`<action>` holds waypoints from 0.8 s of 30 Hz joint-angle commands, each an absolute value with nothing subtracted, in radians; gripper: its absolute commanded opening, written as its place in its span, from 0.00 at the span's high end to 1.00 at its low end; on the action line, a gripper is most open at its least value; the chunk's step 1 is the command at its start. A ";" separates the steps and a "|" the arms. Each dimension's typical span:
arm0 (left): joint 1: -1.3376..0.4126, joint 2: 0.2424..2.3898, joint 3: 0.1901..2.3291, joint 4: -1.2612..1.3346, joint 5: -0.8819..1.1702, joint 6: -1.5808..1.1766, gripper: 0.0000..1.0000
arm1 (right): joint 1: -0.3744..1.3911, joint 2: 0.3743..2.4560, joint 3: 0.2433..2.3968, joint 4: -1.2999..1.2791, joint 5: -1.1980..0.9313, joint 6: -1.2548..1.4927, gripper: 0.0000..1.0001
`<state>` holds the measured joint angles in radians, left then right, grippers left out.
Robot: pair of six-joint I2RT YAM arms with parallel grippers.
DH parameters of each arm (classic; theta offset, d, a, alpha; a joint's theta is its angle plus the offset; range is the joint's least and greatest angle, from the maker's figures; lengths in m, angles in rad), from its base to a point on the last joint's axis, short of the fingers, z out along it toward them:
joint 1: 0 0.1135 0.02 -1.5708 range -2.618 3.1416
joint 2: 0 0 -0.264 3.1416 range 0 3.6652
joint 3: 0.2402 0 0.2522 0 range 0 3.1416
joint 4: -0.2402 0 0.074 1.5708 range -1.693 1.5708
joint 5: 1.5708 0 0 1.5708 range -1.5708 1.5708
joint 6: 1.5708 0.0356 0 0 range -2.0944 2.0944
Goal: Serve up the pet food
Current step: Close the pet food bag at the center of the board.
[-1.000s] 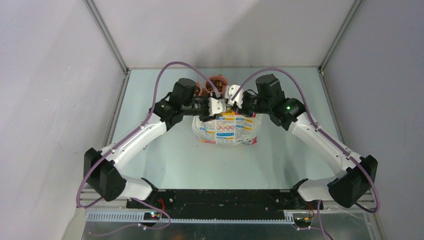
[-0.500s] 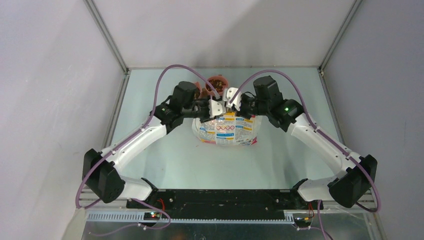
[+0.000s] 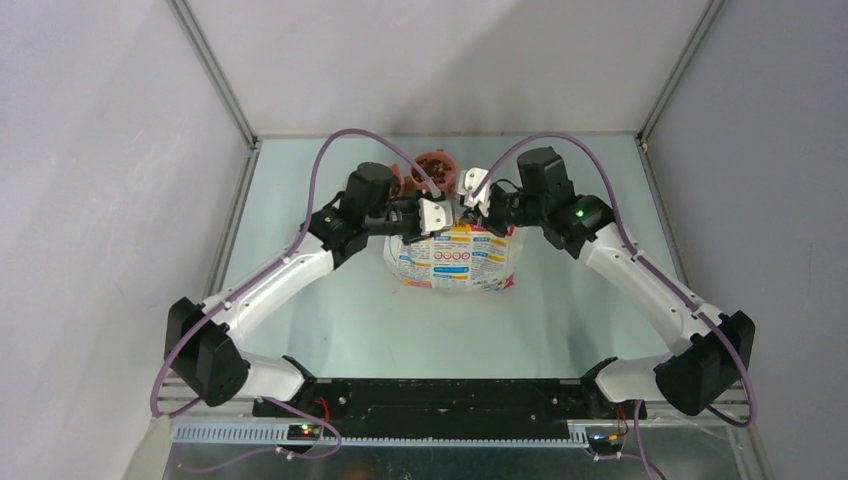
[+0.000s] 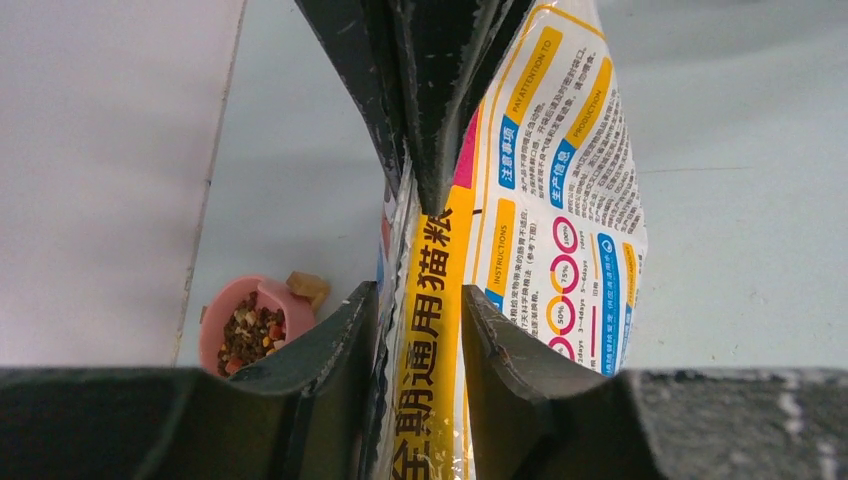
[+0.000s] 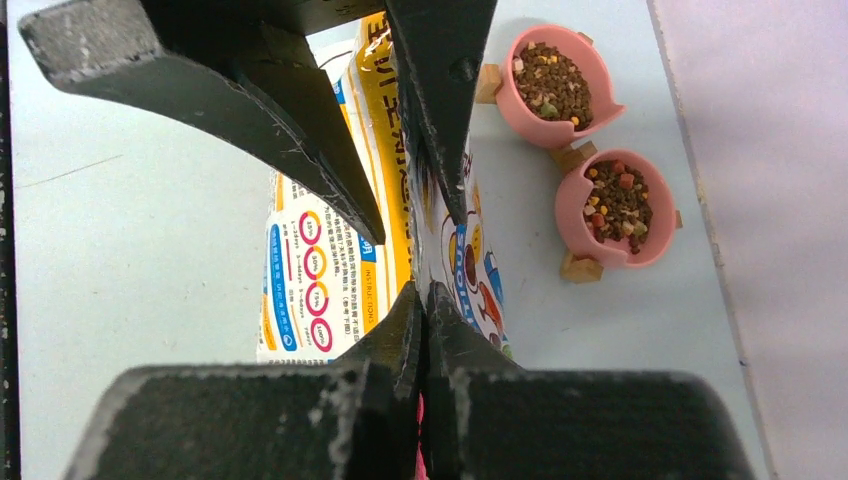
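Next, my left gripper moves away and pinches the bag's end corner before my right gripper presses the bag's top edge, because both grippers are crowding the middle of the bag's top edge.
The printed cat-food bag stands mid-table. My right gripper is shut on the bag's top edge; the bag hangs below it. My left gripper is closing, its jaws astride the yellow top strip of the bag. The two grippers face each other over the bag top, left and right. Pet food fills two pink bowls behind the bag; one heap also shows in the left wrist view.
The pink bowls rest on small wooden blocks near the back wall. Grey side walls close in the table left and right. Light blue tabletop lies in front of the bag.
My right gripper has shifted slightly right and back, away from the left gripper, still on the bag top. The left arm has hardly moved.
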<state>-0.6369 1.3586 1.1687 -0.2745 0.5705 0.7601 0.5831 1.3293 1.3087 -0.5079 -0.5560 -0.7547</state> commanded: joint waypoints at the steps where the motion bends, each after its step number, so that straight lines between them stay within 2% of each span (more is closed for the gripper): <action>1: -0.599 1.328 1.204 -0.295 0.602 0.769 1.00 | 0.532 1.265 1.311 -0.546 -0.593 -0.742 1.00; 10: -0.495 1.330 1.226 -0.362 0.634 0.793 1.00 | 0.486 1.323 1.439 -0.815 -0.480 -0.815 0.95; 17: -0.446 1.346 1.242 -0.410 0.612 0.832 1.00 | 0.449 1.321 1.475 -0.864 -0.413 -0.832 0.84; 18: -0.438 1.347 1.242 -0.411 0.610 0.834 1.00 | 0.446 1.324 1.481 -0.875 -0.402 -0.835 0.85; 22: -0.424 1.348 1.247 -0.411 0.616 0.835 1.00 | 0.439 1.335 1.491 -0.899 -0.375 -0.839 0.98; 24: -0.424 1.348 1.252 -0.408 0.621 0.830 1.00 | 0.434 1.335 1.499 -0.906 -0.372 -0.839 1.00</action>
